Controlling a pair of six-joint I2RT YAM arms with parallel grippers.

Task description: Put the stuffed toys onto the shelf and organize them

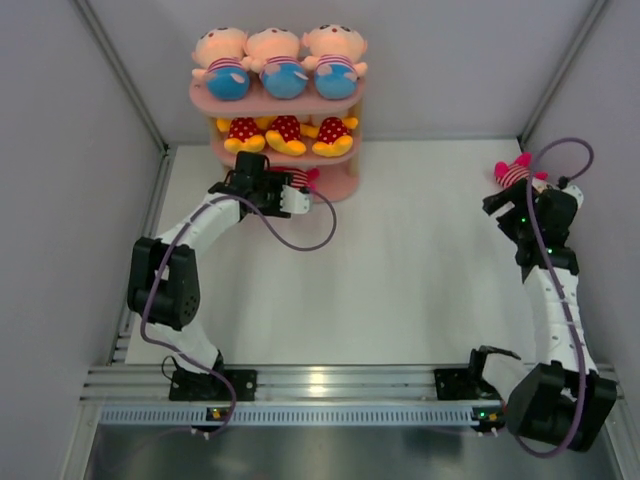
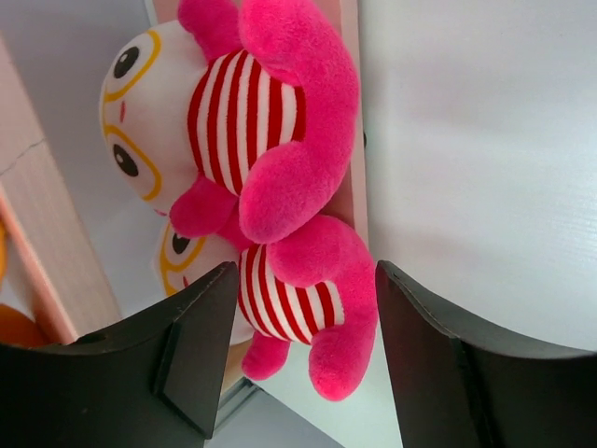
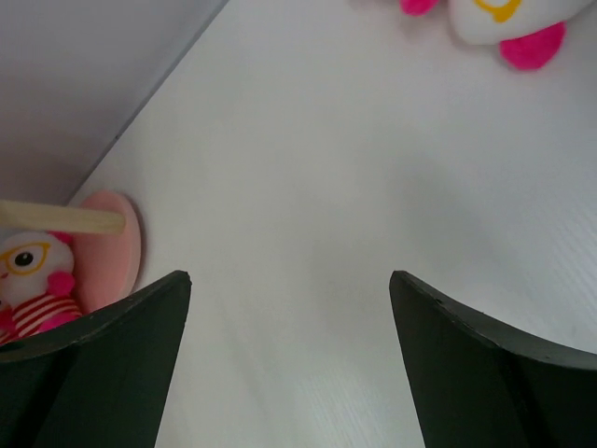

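I should take the loose pink-striped toy (image 1: 514,171) by its head (image 3: 504,21) with my right gripper and bring the toy to my left gripper, because it lies out of my left gripper's reach.
The pink shelf (image 1: 345,103) stands at the back, left of centre. Three peach-headed dolls (image 1: 284,62) lie on its top board. Three yellow-orange toys (image 1: 286,134) with red dotted bodies lie on the middle board. Two pink-striped toys sit at the bottom board (image 1: 300,178). In the left wrist view, one striped toy (image 2: 252,112) lies above the other (image 2: 303,299). My left gripper (image 1: 290,190) (image 2: 306,273) is open, its jaws either side of the lower toy with gaps showing. Another pink-striped toy (image 1: 517,172) (image 3: 508,19) lies on the table at the far right. My right gripper (image 1: 503,202) (image 3: 289,280) is open and empty just in front of it.
White table (image 1: 400,270) between grey walls, with a metal rail (image 1: 320,385) along the near edge. The right wrist view shows the shelf's pink bottom board (image 3: 121,245), a wooden post (image 3: 56,217) and a striped toy (image 3: 33,280) far to the left.
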